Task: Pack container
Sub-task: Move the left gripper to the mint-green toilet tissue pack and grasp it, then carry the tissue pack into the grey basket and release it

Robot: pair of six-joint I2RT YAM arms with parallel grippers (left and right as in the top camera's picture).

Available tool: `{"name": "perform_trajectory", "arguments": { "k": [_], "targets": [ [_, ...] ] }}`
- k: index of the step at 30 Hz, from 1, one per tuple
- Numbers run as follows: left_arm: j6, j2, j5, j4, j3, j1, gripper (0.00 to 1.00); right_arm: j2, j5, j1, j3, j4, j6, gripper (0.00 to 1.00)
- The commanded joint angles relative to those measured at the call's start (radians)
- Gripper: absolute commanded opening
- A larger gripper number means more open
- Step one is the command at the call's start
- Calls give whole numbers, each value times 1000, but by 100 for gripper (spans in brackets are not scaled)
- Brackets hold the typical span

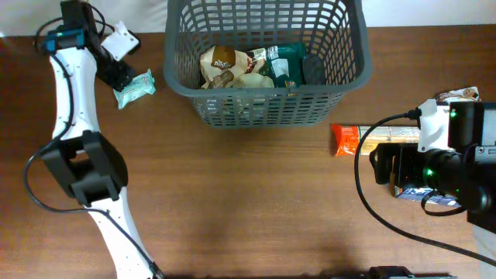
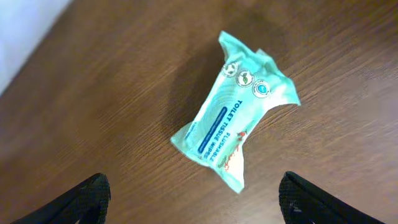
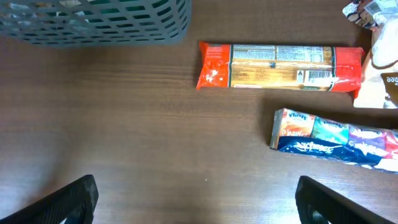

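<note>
The teal packet (image 1: 135, 90) lies free in front of the left gripper's spread fingers, so they should go on moving toward its printed middle (image 2: 222, 126) until they are on both sides of it, then close.
The dark grey lattice basket (image 1: 263, 110) stands at the back centre and holds a beige snack bag (image 1: 225, 66), a green packet (image 1: 285, 62) and a dark item (image 1: 314, 68). Its corner shows in the right wrist view (image 3: 93, 25). My left gripper (image 1: 116, 74) is open and empty just above a teal toilet-tissue packet (image 1: 134, 87), which lies left of the basket. In the left wrist view the packet (image 2: 233, 127) lies ahead of the spread fingers (image 2: 196, 208). My right gripper (image 1: 381, 167) is open and empty over bare table (image 3: 199, 205).
An orange-red pasta packet (image 3: 280, 65) lies right of the basket (image 1: 364, 139). A blue tissue pack (image 3: 336, 137) lies nearer, beside my right gripper. More packets (image 3: 367, 12) sit at the far right. The table is brown wood.
</note>
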Motion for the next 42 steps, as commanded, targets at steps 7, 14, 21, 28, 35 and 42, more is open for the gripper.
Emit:
{"name": "perform_trajectory", "arguments": {
  "k": [7, 14, 21, 28, 35, 42],
  "targets": [
    [87, 129, -18, 52, 9, 8, 79, -2, -6, 5, 13, -23, 9, 99],
    [93, 197, 17, 65, 9, 8, 73, -2, -6, 5, 13, -25, 13, 99],
    [93, 248, 32, 41, 8, 2, 68, -2, -6, 5, 13, -23, 13, 99],
    [34, 254, 31, 29, 13, -6, 2, -2, -10, 5, 13, -23, 13, 99],
    [-153, 210, 21, 29, 46, -3, 2, -2, -37, 5, 13, -23, 13, 99],
    [-399, 45, 51, -36, 163, 2, 2, -2, -40, 5, 13, -23, 13, 99]
  ]
}}
